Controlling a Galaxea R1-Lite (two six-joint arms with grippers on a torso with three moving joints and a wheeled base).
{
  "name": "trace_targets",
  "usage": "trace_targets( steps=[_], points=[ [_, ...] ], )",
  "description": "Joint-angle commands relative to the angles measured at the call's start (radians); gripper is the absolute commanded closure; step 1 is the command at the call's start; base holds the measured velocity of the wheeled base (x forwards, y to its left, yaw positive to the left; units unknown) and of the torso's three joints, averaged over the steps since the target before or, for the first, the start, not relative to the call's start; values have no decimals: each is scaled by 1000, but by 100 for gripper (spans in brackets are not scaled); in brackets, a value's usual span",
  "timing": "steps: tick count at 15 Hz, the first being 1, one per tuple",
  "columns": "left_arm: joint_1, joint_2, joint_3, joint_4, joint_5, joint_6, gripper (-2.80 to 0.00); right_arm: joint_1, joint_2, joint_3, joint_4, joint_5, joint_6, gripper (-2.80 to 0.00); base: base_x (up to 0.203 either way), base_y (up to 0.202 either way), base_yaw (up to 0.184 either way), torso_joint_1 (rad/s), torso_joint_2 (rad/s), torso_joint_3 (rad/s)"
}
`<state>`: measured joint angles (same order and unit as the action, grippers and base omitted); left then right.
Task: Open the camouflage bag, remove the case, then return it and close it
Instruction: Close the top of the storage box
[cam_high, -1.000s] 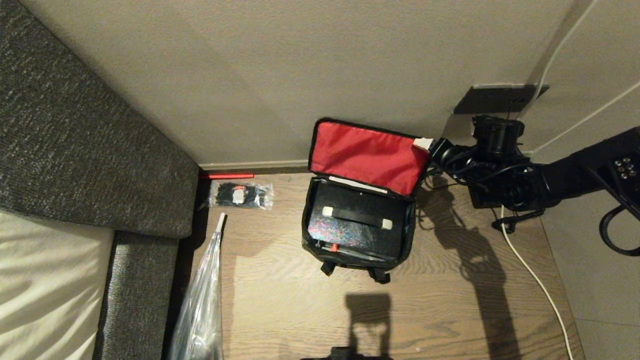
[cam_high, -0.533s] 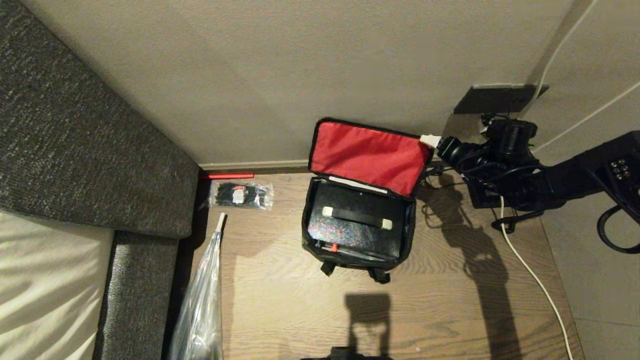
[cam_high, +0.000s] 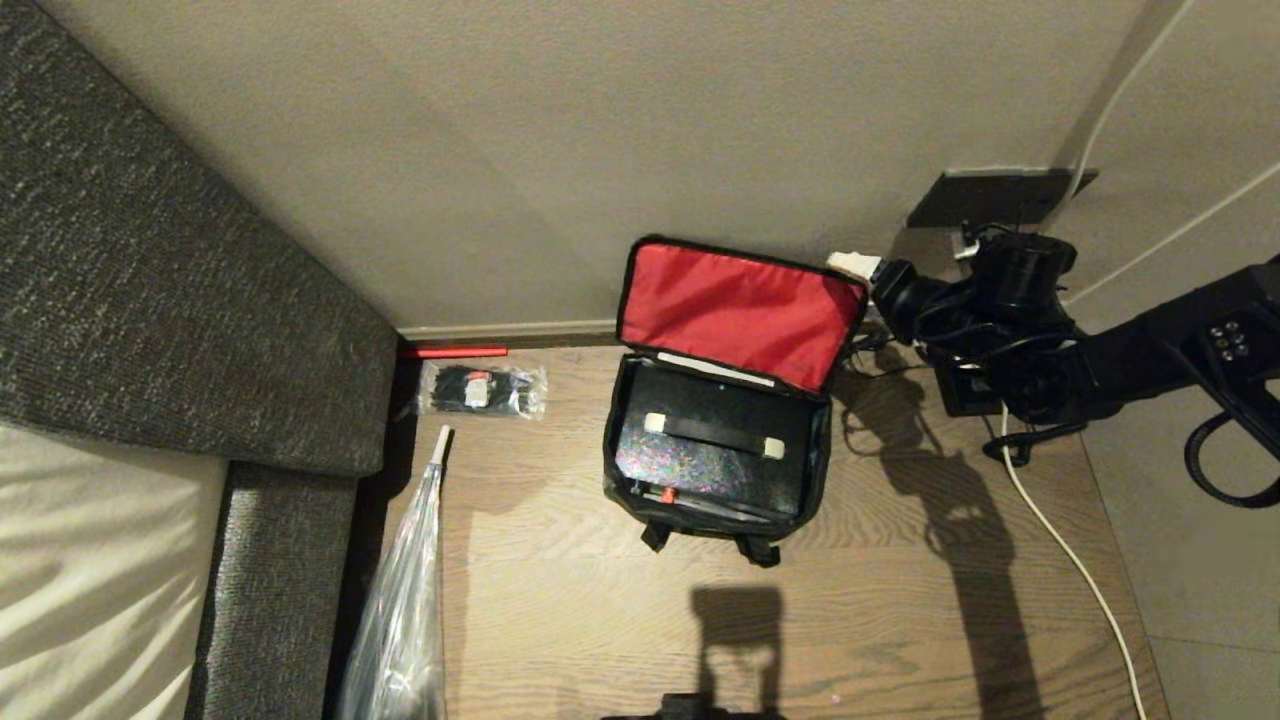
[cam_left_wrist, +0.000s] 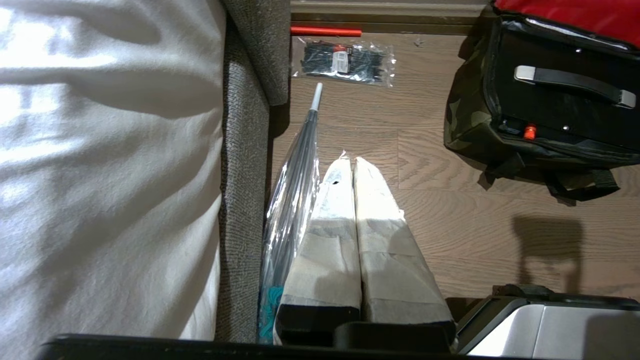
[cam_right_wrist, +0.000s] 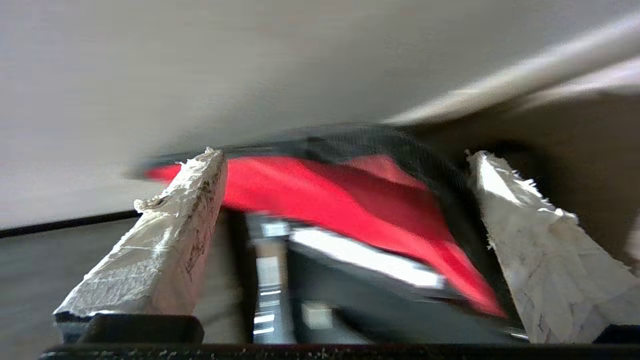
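The robot's right gripper has a finger behind the lid's corner (cam_high: 857, 292) and the black case is inside the bag (cam_high: 717, 446), so this gripper should go on swinging the lid down until the lid covers the case.
The camouflage bag (cam_high: 612, 455) stands open on the wooden floor by the wall, its red-lined lid (cam_high: 735, 315) leaning back against the wall. Inside lies the black case (cam_high: 700, 465), handle up, with a small red mark at its near edge; the left wrist view also shows the bag (cam_left_wrist: 467, 120) and the case (cam_left_wrist: 550, 115). My right gripper (cam_high: 858, 268) hovers at the lid's upper right corner, open, holding nothing. From its wrist the gripper (cam_right_wrist: 342, 156) faces the lid edge-on, both fingers apart from it. My left gripper (cam_left_wrist: 350, 161) is parked low, shut and empty.
A grey sofa (cam_high: 150, 300) with a pale cushion fills the left. Beside it lie a clear packet of black ties (cam_high: 482, 390), a red stick (cam_high: 455, 352) and a plastic-wrapped umbrella (cam_high: 405, 600). A white cable (cam_high: 1070, 560) runs along the floor at the right, below a black wall plate (cam_high: 990, 197).
My right gripper has risen a little along the lid's right corner and turned at the wrist, its fingers spreading slightly wider. The lid stays leaning open; the bag and case have not moved.
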<state>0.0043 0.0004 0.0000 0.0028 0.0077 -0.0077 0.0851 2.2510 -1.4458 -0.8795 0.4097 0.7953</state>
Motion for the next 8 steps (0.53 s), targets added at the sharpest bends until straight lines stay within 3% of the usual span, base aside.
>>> trace_targets(
  steps=[1, 4, 8],
  points=[
    [0, -2, 3, 0, 0, 0, 0, 3, -47, 40, -58, 63, 94, -280, 0, 0, 0, 0, 0, 0],
    [0, -2, 3, 0, 0, 0, 0, 7, -142, 172, -64, 148, 147, -280, 0, 0, 0, 0, 0, 0],
    [0, -2, 3, 0, 0, 0, 0, 40, -242, 339, -14, 161, 206, -280, 0, 0, 0, 0, 0, 0]
  ],
)
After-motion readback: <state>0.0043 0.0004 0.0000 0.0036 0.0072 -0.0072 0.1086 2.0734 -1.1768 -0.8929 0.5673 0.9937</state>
